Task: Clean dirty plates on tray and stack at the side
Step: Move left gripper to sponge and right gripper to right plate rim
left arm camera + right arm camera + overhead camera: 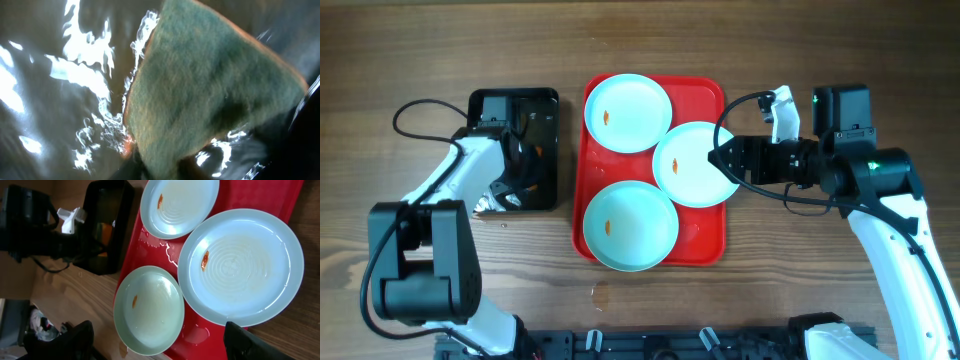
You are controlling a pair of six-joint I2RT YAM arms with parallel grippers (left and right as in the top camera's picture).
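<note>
The sponge's broad green flap sticks up past the fingers of my left gripper. I should open them and pinch less of the green side, so the orange side stays below for wiping.
Three pale blue plates lie on the red tray, each with a small orange smear: the back one, the right one and the front one. In the right wrist view they are the back plate, the right plate and the front plate, on the wet tray. My right gripper is open and empty at the right plate's right rim, its fingers spread wide. My left gripper is down in the black tray and is shut on a green sponge.
The black tray stands left of the red tray and holds shiny water. The front plate overhangs the red tray's front edge. A water puddle lies on the red tray. A small wet spot marks the wood in front.
</note>
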